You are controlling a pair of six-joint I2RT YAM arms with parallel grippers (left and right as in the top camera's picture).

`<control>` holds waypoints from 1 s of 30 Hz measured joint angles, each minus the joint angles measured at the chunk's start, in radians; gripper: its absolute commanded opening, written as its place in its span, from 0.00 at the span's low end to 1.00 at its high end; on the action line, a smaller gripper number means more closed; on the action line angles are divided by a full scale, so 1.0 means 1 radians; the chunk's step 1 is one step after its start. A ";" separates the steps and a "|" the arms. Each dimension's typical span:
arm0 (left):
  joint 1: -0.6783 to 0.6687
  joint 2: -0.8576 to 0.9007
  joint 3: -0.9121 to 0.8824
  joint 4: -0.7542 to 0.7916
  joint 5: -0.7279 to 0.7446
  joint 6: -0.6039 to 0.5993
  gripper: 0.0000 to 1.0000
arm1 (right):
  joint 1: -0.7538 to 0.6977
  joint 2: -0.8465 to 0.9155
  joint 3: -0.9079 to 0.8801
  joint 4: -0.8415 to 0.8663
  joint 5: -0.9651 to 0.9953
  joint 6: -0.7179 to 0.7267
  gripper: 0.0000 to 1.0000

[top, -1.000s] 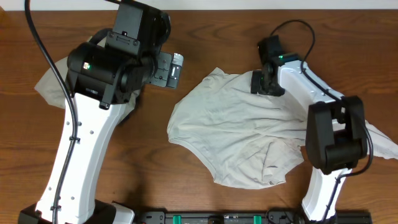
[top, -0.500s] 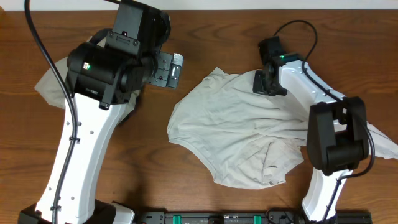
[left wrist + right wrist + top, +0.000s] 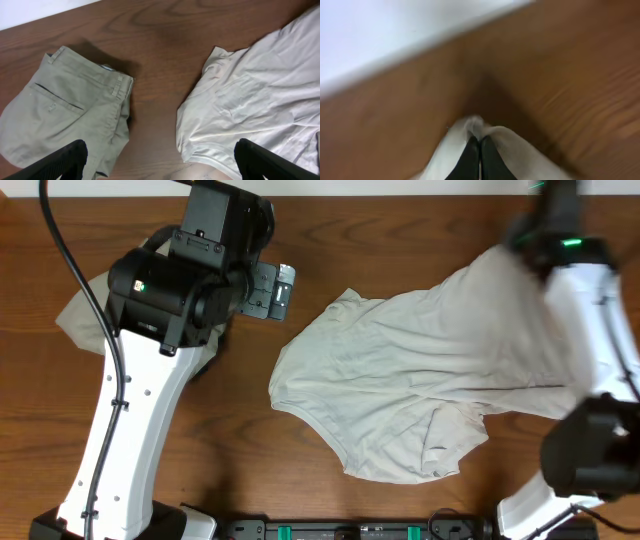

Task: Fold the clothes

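Next, I pinch the far side of the T-shirt with my left gripper and pull it straight, because the T-shirt's end near the trousers is loose and wrinkled, far from my right gripper.
The pale off-white T-shirt lies wrinkled on the wooden table, its right part lifted and stretched toward the far right. My right gripper is shut on a pinch of the shirt's cloth and holds it raised, blurred with motion, near the table's far edge. In the left wrist view the shirt fills the right side. My left gripper is open and empty, hovering above bare table between the shirt and the trousers; it shows in the overhead view left of the shirt.
Khaki-olive trousers lie folded at the far left, partly hidden under my left arm in the overhead view. A white wall or surface lies beyond the table's far edge. A black rail runs along the front edge.
My right gripper has risen and swung to the far right, pulling the shirt's upper right part up and outward with it. The left arm has not moved.
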 measured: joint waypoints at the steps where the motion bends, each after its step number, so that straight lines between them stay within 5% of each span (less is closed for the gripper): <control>1: 0.000 0.000 0.000 0.000 0.000 0.000 0.96 | -0.049 -0.003 0.027 0.005 0.001 0.000 0.09; 3: 0.000 0.000 0.000 0.001 0.002 0.000 0.96 | -0.135 -0.004 0.057 0.014 -0.016 0.004 0.29; 5: 0.000 0.000 0.000 0.001 0.003 0.000 0.96 | -0.209 -0.004 0.063 0.010 -0.055 0.004 0.30; 9: 0.000 0.000 0.000 -0.001 0.003 0.000 0.96 | -0.279 -0.003 0.063 -0.080 -0.119 -0.007 0.52; 15: 0.000 0.000 0.000 -0.005 0.034 0.000 0.95 | -0.277 -0.003 0.063 -0.241 -0.242 -0.061 0.50; 17: 0.000 0.000 -0.003 -0.003 0.063 -0.001 0.82 | -0.267 -0.003 0.063 -0.291 -0.298 -0.074 0.47; 24: -0.010 0.035 -0.158 0.088 0.225 0.010 0.12 | -0.178 -0.003 0.063 -0.455 -0.423 -0.096 0.44; 30: -0.066 0.204 -0.325 0.247 0.306 0.048 0.06 | -0.119 -0.003 0.063 -0.507 -0.456 -0.096 0.45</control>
